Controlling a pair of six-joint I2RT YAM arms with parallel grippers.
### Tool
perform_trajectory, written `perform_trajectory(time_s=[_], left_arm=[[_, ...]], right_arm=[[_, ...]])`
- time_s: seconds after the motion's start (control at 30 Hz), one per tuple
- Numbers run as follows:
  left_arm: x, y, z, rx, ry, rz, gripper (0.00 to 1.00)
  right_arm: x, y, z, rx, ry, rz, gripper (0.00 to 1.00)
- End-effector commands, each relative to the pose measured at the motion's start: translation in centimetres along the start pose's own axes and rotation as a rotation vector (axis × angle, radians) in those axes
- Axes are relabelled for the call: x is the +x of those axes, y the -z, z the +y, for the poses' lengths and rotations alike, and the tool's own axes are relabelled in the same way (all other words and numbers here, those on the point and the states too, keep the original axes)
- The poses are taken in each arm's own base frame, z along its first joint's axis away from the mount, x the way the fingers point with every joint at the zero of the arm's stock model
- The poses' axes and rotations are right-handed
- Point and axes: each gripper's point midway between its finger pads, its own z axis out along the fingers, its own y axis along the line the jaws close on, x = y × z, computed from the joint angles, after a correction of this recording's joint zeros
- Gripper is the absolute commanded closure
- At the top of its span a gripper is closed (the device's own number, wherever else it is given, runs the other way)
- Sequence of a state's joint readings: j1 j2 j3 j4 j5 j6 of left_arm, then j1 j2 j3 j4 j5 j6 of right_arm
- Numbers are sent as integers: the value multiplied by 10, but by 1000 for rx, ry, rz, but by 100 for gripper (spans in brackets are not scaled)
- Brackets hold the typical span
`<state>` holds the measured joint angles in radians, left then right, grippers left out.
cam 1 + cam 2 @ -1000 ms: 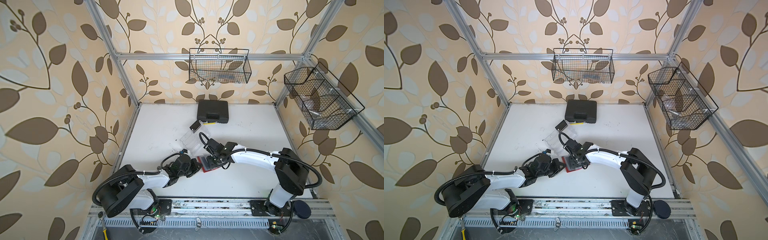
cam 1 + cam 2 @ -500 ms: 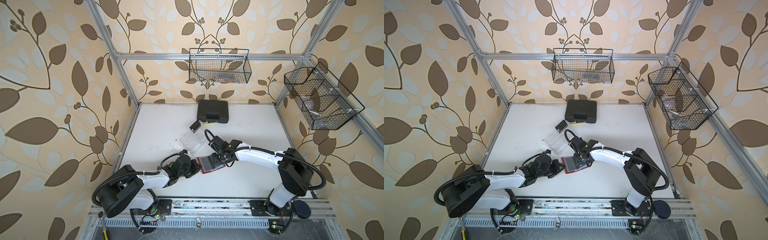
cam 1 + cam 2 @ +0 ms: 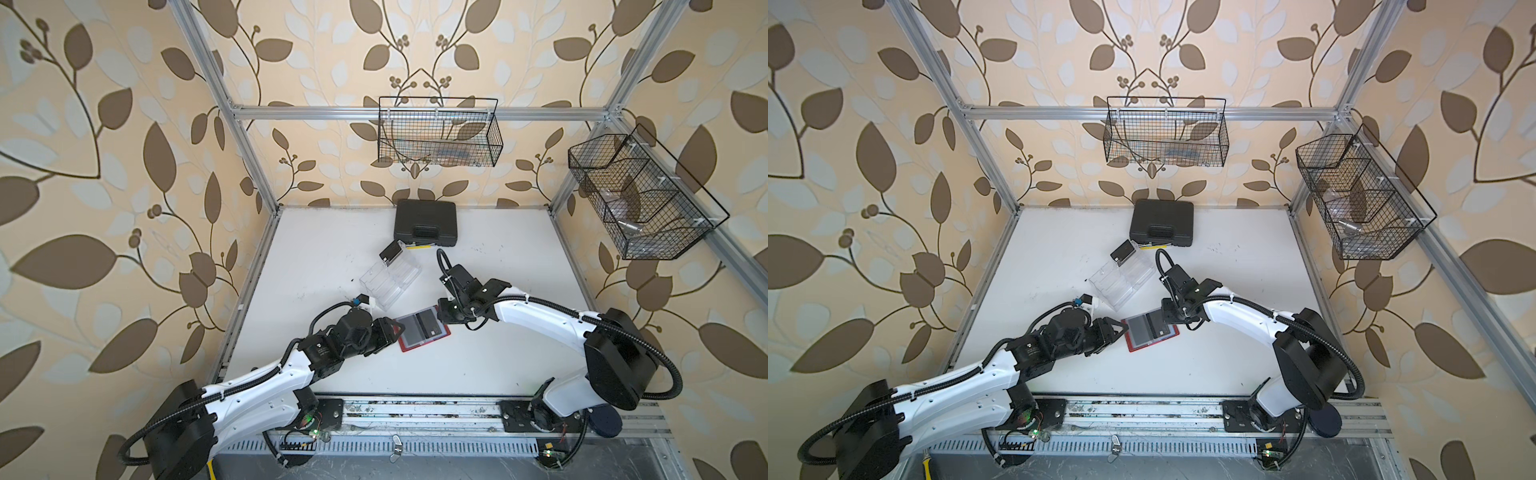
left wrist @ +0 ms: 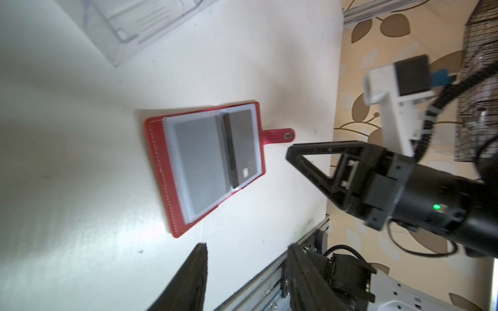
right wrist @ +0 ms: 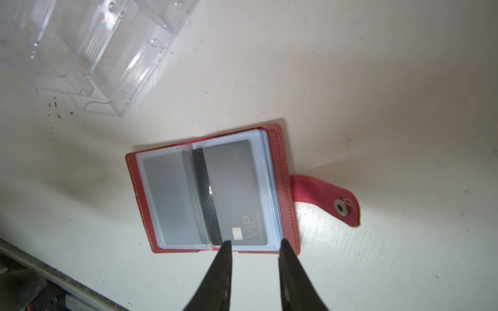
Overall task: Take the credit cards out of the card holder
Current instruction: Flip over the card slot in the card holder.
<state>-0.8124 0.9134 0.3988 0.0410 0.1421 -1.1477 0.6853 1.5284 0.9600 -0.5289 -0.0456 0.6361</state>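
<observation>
The left gripper should pinch the credit card's black edge while the right gripper holds the sleeve up, because only that edge sticks out of the card's sleeve.
The red card holder lies open and flat on the white table, its strap tab pointing away from the left arm. One black credit card with VIP lettering sits inside a clear sleeve on the strap side. My right gripper is open with a narrow gap, its tips above the holder's long front edge just off that card, nothing between them. My left gripper stands open beside the holder's other side, apart from it and empty.
A clear acrylic tray lies just behind the holder, with a small black card-like piece at its far end. A black case stands at the back. Wire baskets hang on the walls. The metal rail borders the front.
My left gripper was shut at the holder's edge and has opened. My right gripper's jaws have narrowed, and it has drawn slightly back toward the strap side. The holder stays open.
</observation>
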Motion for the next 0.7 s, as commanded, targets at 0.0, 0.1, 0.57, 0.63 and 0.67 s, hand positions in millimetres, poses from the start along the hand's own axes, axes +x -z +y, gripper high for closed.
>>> perform_trajectory(time_s=[0.0, 0.1, 0.57, 0.63, 0.67], left_arm=[[3, -9, -10, -11, -22, 50, 51], [3, -24, -19, 10, -23, 79, 55], [11, -91, 2, -5, 54, 130, 57], [10, -93, 7, -6, 65, 116, 57], [11, -94, 9, -8, 67, 114, 58]], right_arm=[[2, -13, 5, -49, -19, 32, 83], [4, -23, 1, -45, -30, 54, 89], [16, -55, -13, -22, -51, 94, 91], [19, -58, -14, -24, -53, 103, 92], [21, -59, -12, -28, -51, 106, 92]])
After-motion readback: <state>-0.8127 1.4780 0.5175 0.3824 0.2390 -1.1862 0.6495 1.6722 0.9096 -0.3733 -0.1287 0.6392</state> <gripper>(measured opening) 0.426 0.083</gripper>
